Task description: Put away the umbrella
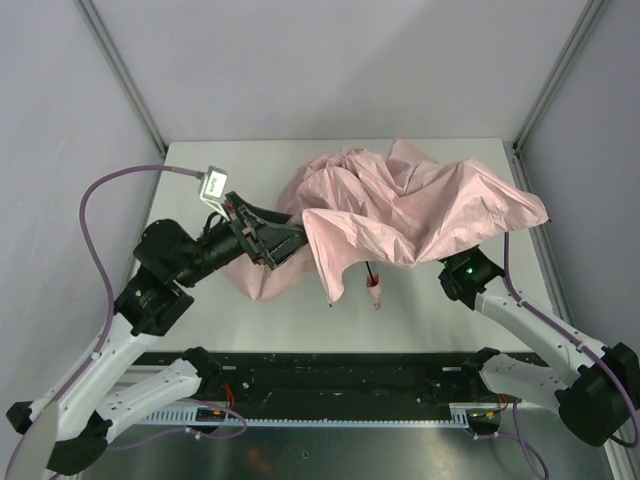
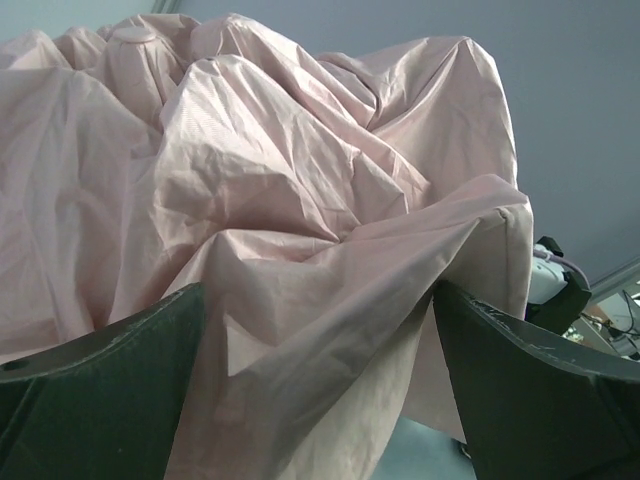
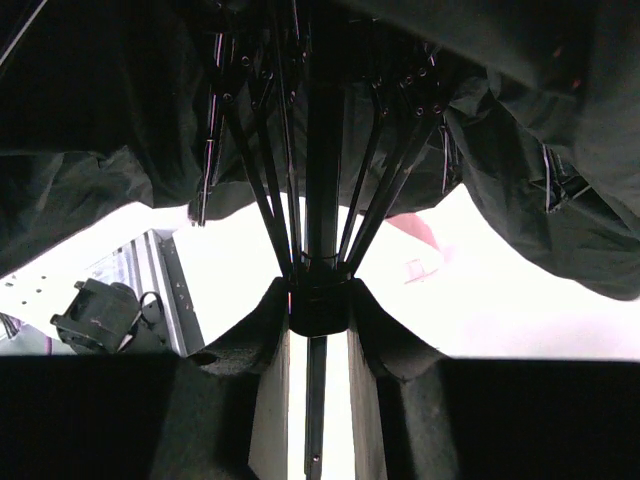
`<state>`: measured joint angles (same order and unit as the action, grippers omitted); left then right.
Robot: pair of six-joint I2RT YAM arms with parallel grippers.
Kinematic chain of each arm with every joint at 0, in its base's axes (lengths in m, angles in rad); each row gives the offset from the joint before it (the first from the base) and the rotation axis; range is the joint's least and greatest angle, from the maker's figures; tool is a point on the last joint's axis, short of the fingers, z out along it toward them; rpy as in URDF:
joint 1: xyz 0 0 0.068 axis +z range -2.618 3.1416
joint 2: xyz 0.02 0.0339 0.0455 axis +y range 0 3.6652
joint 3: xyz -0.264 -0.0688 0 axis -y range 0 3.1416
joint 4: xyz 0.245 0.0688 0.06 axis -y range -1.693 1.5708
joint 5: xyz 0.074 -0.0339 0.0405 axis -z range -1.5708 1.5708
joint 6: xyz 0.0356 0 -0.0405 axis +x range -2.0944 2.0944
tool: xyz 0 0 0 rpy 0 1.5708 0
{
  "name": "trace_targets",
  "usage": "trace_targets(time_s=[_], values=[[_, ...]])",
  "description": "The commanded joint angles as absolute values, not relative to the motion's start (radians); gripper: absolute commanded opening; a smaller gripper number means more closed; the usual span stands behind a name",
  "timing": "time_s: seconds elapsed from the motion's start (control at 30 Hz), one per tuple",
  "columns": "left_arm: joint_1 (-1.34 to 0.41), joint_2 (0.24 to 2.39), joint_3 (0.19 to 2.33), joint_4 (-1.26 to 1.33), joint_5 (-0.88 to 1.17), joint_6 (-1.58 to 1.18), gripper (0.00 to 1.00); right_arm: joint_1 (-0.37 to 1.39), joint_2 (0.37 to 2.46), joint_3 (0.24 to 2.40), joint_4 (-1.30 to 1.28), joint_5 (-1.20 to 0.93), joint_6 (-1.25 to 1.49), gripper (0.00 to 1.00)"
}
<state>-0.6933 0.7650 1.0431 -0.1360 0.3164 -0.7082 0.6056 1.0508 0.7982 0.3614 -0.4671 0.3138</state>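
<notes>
The robot's left gripper has a loose fold of the umbrella's canopy (image 2: 325, 345) hanging in it, off the umbrella's round tip, so next the left gripper moves back and closes just under the tip (image 2: 138, 68).
The umbrella (image 1: 400, 205) is held half-collapsed above the table, its pale pink canopy crumpled. Its black shaft and small pink handle (image 1: 375, 291) poke out below the canopy's front edge. My left gripper (image 1: 293, 240) is open at the canopy's left side. In the left wrist view a fold of pink fabric (image 2: 300, 230) hangs between its wide-apart fingers (image 2: 120, 380). My right gripper (image 3: 320, 305) is under the canopy and hidden in the top view. It is shut on the black runner (image 3: 320, 318) on the shaft, with the ribs (image 3: 270, 200) fanning out above it.
The white table (image 1: 250, 170) is walled by grey panels with metal posts at the back corners. A black rail (image 1: 340, 375) with the arm bases runs along the near edge. The canopy overhangs the table's right edge (image 1: 530, 215).
</notes>
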Motion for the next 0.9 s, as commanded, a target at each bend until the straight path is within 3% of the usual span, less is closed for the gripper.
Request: trace_targets(time_s=[0.0,0.13,0.43,0.57,0.63,0.77,0.87], values=[[-0.690,0.756,1.063,-0.085,0.302,-0.734,0.99,0.631,1.016,0.820,0.445,-0.483,0.258,0.00],[-0.689,0.773,1.029,-0.078,0.218,-0.756,0.99,0.666,0.989,0.821,0.461,-0.570,0.254,0.00],[-0.683,0.919,0.986,-0.077,0.117,-0.656,0.68,0.727,0.971,0.811,0.686,-0.587,0.515,0.00],[-0.681,0.873,0.959,-0.079,0.127,-0.619,0.61,0.701,0.984,0.807,0.738,-0.634,0.543,0.00],[-0.682,0.823,0.948,-0.085,0.145,-0.599,0.65,0.666,0.995,0.807,0.725,-0.667,0.534,0.00],[-0.681,0.703,0.947,-0.095,0.218,-0.582,0.92,0.610,1.007,0.807,0.648,-0.727,0.432,0.00],[-0.681,0.608,0.947,-0.100,0.259,-0.575,0.98,0.572,1.025,0.807,0.629,-0.750,0.396,0.00]])
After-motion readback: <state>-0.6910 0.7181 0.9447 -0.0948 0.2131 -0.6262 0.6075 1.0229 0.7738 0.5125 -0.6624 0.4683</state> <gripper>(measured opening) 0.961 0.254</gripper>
